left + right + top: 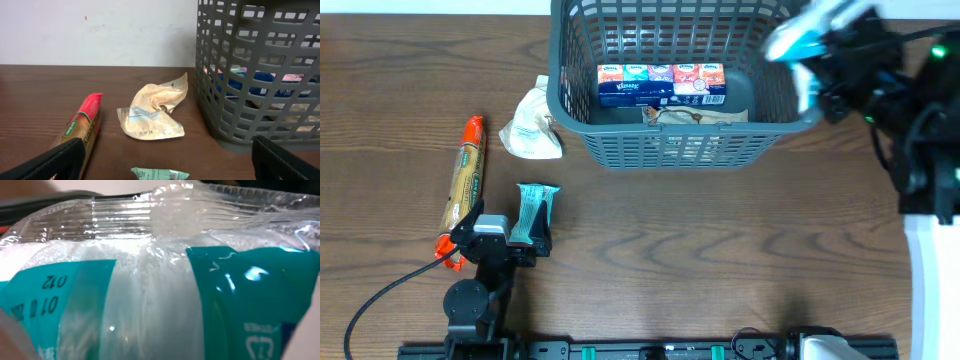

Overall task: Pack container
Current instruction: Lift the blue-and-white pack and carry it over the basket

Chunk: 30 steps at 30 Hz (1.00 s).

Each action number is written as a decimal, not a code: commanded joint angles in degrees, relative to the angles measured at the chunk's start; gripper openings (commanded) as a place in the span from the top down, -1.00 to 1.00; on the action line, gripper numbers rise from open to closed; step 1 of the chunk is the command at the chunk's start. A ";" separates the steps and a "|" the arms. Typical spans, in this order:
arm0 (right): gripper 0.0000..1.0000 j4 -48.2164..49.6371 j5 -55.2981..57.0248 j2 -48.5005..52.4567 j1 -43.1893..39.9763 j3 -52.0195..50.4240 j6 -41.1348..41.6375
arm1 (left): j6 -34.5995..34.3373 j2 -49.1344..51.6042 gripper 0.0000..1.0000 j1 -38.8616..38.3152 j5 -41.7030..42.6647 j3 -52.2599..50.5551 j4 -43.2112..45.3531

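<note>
I go on moving my right gripper inward, then lower it before I let go over the tan packet [700, 116], because the space there is open and the teal bag [794, 40] is above the basket's rim.
The dark grey lattice basket [670, 140] stands at the back centre and holds a tissue multipack [661, 85] and a tan packet [695, 116]; it also shows in the left wrist view [250, 75]. My right gripper [810, 50] holds a clear and teal plastic bag [798, 40] over the basket's right rim; the bag [160, 280] fills the right wrist view and hides the fingers. My left gripper [510, 235] is open low at the front left, with a small green packet [160, 174] between its fingers.
A crumpled beige wrapper [532, 128] lies left of the basket and shows in the left wrist view [152, 110]. A long red and tan snack pack [463, 185] lies at the far left. A black cable [380, 295] runs across the front left.
</note>
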 commanded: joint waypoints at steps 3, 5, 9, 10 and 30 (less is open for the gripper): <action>0.99 1.20 -7.61 5.62 5.03 4.26 -6.27 | -0.31 -0.42 -0.97 -0.17 1.46 -1.07 -1.95; 0.99 0.31 -5.16 8.81 7.15 6.75 -6.29 | -0.31 -0.42 -0.97 -0.17 1.46 -1.07 -1.95; 0.98 -4.50 -3.56 16.11 11.19 14.78 -8.55 | -0.31 -0.42 -0.97 -0.17 1.46 -1.07 -1.95; 0.99 -6.03 -3.58 18.08 12.13 17.18 -9.07 | -0.31 -0.42 -0.97 -0.17 1.46 -1.07 -1.97; 0.98 -23.65 10.29 36.44 17.53 28.22 -15.30 | -2.38 -0.42 -0.97 -0.17 1.46 -1.07 -1.97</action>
